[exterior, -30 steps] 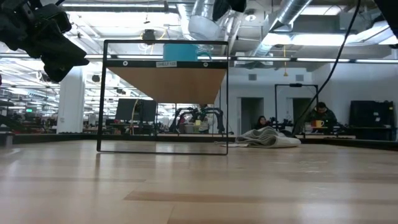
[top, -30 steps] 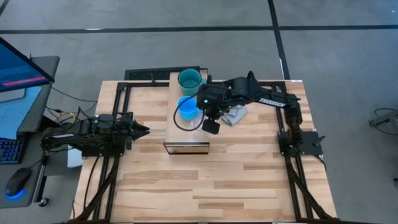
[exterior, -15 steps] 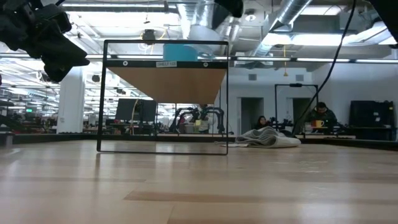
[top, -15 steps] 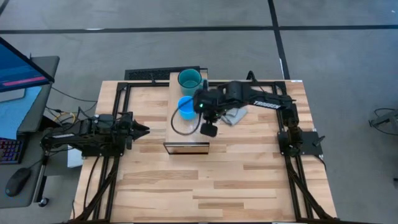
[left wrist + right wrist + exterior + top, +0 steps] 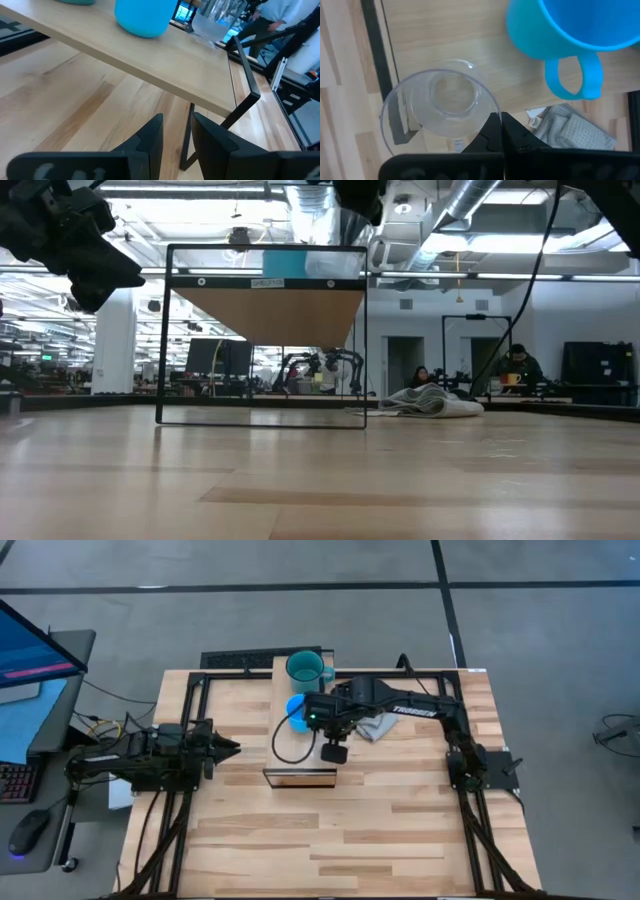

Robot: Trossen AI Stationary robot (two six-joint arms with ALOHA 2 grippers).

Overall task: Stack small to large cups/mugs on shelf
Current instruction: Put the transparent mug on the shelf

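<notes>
The clear glass cup tilts over the shelf's edge beside the grey cloth. Next, I put it down with my right gripper and reach for its opposite rim (image 5: 432, 71).
The light wood shelf (image 5: 283, 685) stands on the slatted table. On its top the teal mug (image 5: 305, 667) stands at the far end, and the bright blue mug (image 5: 296, 707) stands next to it (image 5: 560, 25). My right gripper (image 5: 325, 743) is over the shelf's near half, shut on the clear glass cup (image 5: 442, 105), which is tilted a little, mouth up, over the shelf's edge (image 5: 212, 22). My left gripper (image 5: 232, 748) waits left of the shelf with its fingers a little apart (image 5: 177, 135), holding nothing. My right gripper pinches the glass cup's rim (image 5: 489, 114) on the side toward the table's back, one finger inside the cup and one outside. The fingers point down from above. The cup leans a little; whether its base rests on the shelf top, I cannot tell.
A crumpled grey cloth (image 5: 378, 725) lies on the table right of the shelf (image 5: 430, 402). The shelf's dark frame legs (image 5: 160, 340) stand on the table. Bare shelf top lies near its near end (image 5: 300, 770). A monitor and desk stand beyond the table's left edge.
My right gripper has carried the glass cup down toward the shelf top just in front of the blue mug. The cup is tilted a little and the gripper has stayed shut on it.
</notes>
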